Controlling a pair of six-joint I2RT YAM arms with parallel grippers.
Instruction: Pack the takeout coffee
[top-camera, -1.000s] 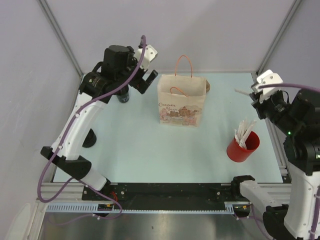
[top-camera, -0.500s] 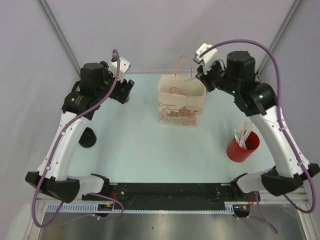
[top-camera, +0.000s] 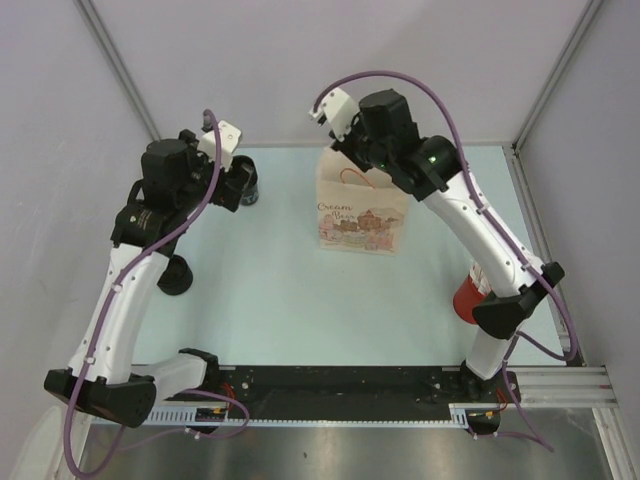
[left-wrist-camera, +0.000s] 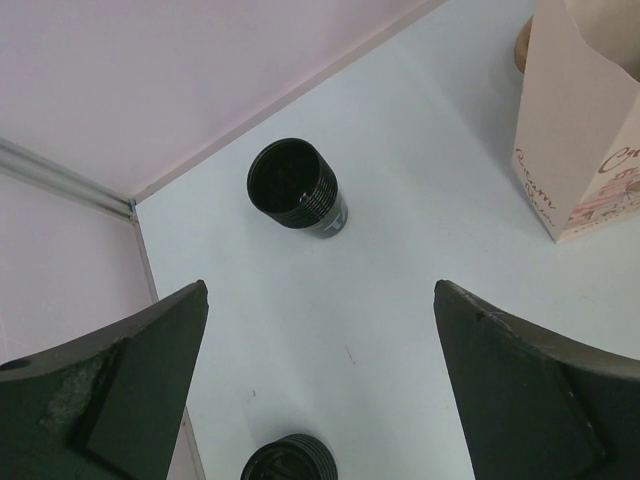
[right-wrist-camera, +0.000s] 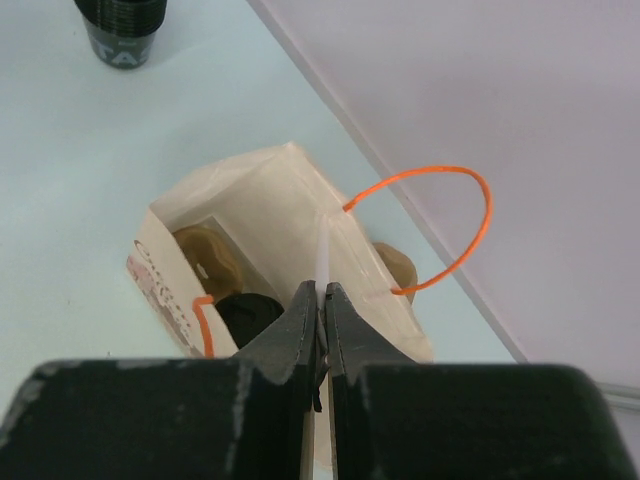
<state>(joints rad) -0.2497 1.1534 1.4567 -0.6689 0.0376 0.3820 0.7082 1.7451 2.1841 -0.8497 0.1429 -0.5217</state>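
Observation:
The white straw points down into the paper bag's opening (right-wrist-camera: 272, 218), so my right gripper should keep lowering and let go beside the black lidded cup (right-wrist-camera: 250, 316).
A printed paper bag (top-camera: 360, 215) with orange handles stands open at the back centre. My right gripper (top-camera: 352, 160) hovers over its mouth, shut on a thin white straw (right-wrist-camera: 323, 250) that points down into the bag (right-wrist-camera: 290, 200). A black lidded cup (right-wrist-camera: 250, 312) and a brown item (right-wrist-camera: 205, 255) sit inside. My left gripper (top-camera: 228, 185) is open and empty above the table. One black cup (left-wrist-camera: 297, 187) stands ahead of it and another (left-wrist-camera: 285, 462) below it.
A red cup (top-camera: 466, 298) holding straws stands at the right, mostly hidden behind my right arm. The two loose black cups (top-camera: 247, 190) (top-camera: 175, 275) stand at the left. A brown object (right-wrist-camera: 395, 262) lies behind the bag by the back wall.
My right arm has swung from the right side near the red cup to above the bag, holding the straw. My left gripper has drawn back leftward, away from the bag.

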